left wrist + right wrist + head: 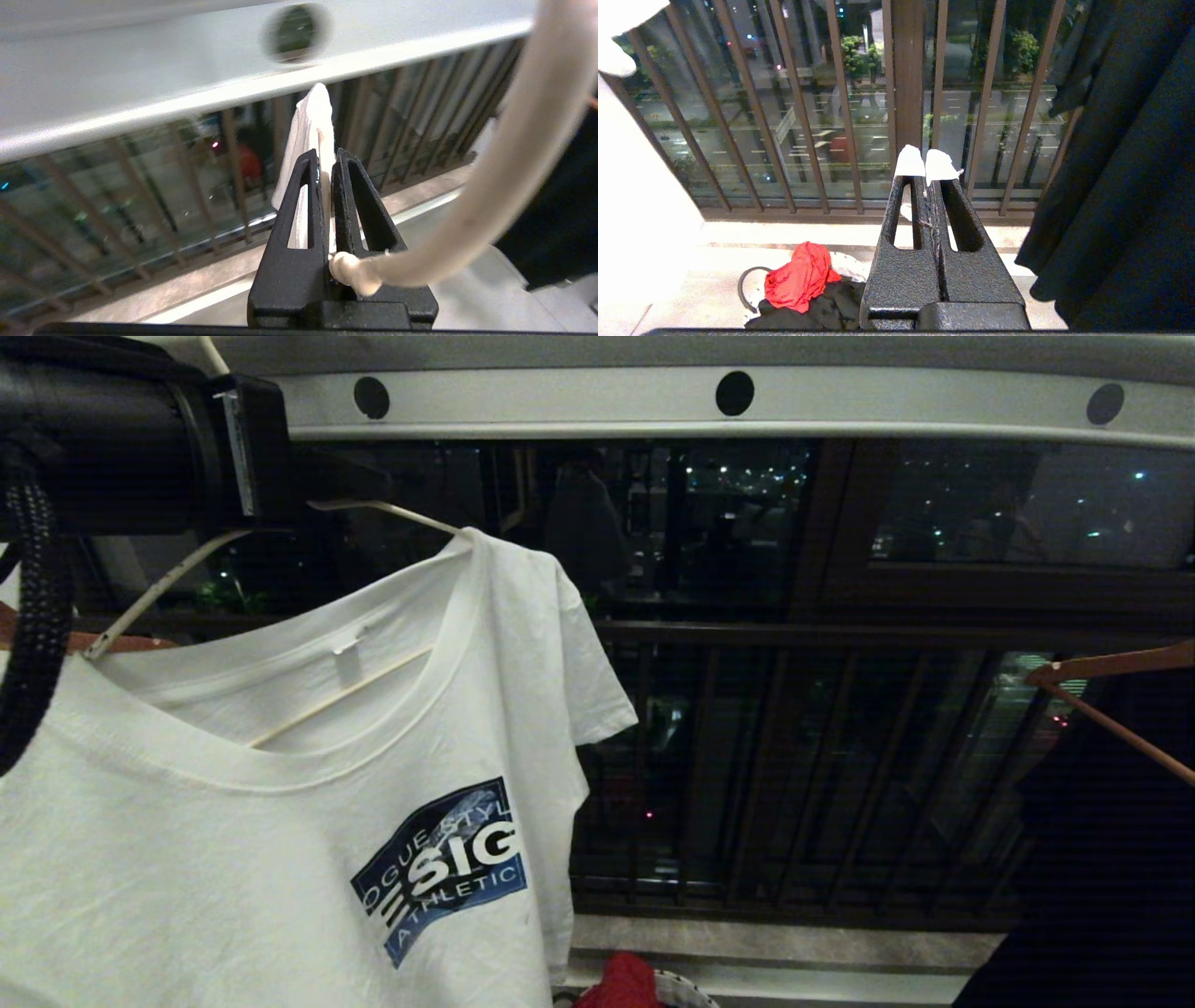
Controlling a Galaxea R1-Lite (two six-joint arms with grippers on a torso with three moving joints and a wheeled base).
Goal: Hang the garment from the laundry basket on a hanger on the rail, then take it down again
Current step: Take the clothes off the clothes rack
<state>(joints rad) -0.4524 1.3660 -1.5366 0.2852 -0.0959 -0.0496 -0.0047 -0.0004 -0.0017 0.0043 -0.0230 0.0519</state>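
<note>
The robot's left gripper should lower the hanger to within the right gripper's reach, because the T-shirt's shoulder [517,564] is hanging high up and far away from the right gripper.
The garment [280,859], a white T-shirt with a blue-and-black chest print, hangs tilted on the thin white hanger [168,583] at the left of the head view. My left gripper [327,154] is shut on the hanger's twisted neck [348,273], just under the light-grey rail [560,401] with its round black holes. The hanger's hook [514,163] curves up beside the gripper; whether it rests on the rail is hidden. A fold of the shirt [310,126] shows beyond the fingertips. My right gripper [924,165] is shut on nothing, low above the laundry basket [686,989].
A red cloth [798,275] and dark clothes [808,312] lie in the basket. A dark garment [1102,859] on a brown wooden hanger [1111,667] hangs at the right. The dark balcony railing [840,635] with upright bars runs behind everything.
</note>
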